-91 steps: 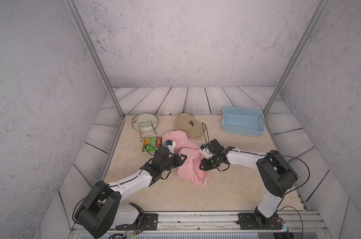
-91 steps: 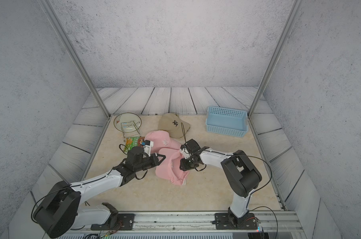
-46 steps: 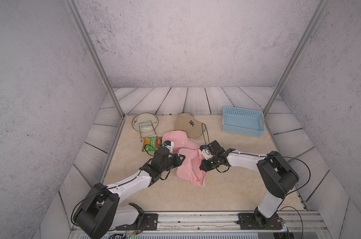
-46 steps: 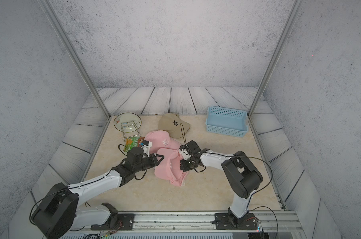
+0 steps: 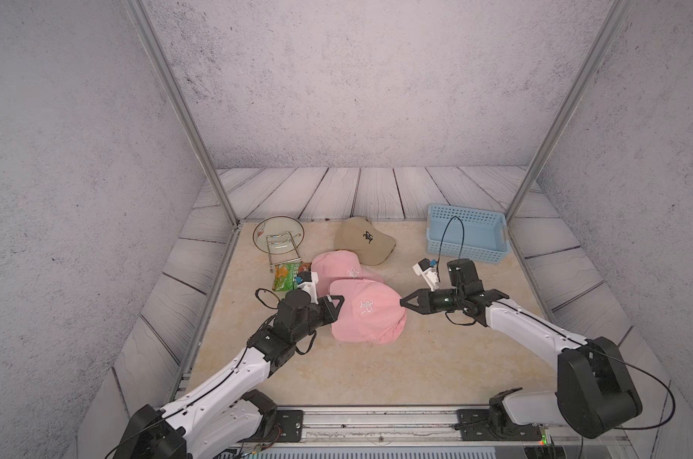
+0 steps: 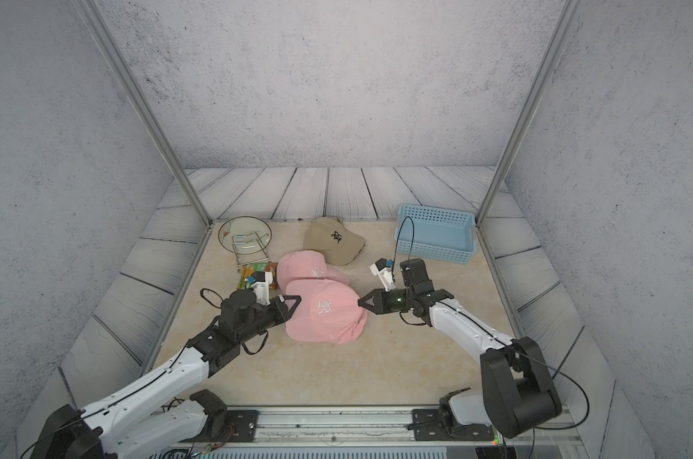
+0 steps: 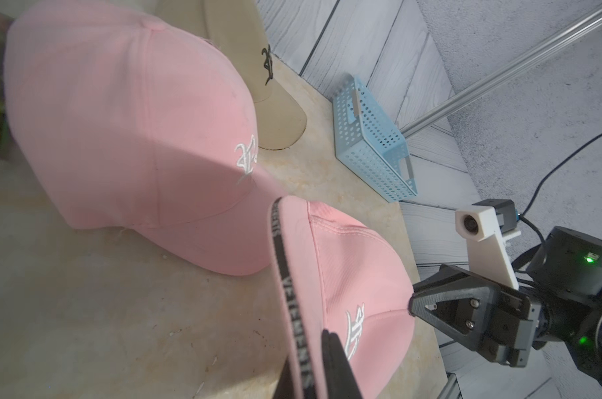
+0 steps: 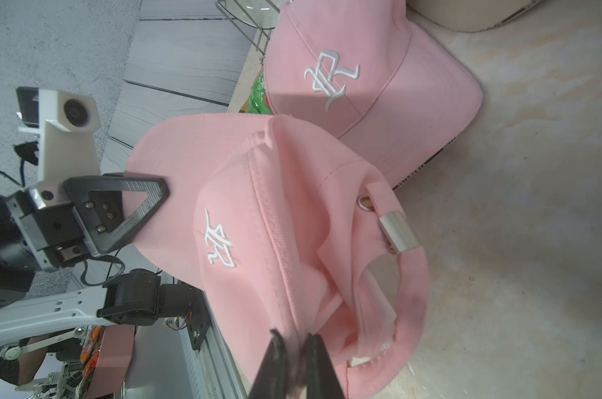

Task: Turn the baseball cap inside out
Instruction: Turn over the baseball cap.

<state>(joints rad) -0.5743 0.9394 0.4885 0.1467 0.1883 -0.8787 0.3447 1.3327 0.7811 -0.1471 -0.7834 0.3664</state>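
Next, I flip the cap over by its brim [image 8: 184, 149] with my right gripper until its opening faces up, because the pink cap's top [image 5: 371, 312] faces up over its opening.
A pink baseball cap [image 5: 366, 312] [image 6: 325, 312] with a white logo hangs stretched between my two grippers just above the table, in both top views. At the cap's left side my left gripper [image 5: 338, 301] [image 7: 310, 366] is shut on its brim edge with the black lettered tape. On the right, my right gripper [image 5: 403, 302] [image 8: 295, 342] is shut on a fold of crown fabric beside the back opening. The metal strap buckle [image 8: 398, 235] shows in the right wrist view. The cap's inside is mostly hidden.
A second pink cap [image 5: 343, 268] lies just behind the held one, and a tan cap [image 5: 362, 240] behind that. A blue basket [image 5: 466, 232] stands at the back right. A glass plate on a wire rack [image 5: 277, 238] and a snack packet [image 5: 285, 276] sit at the back left.
My right gripper has closed on the cap's crown fabric. The cap has gone from a crumpled droop to a rounder shape pulled between both grippers. The left gripper has kept its hold.
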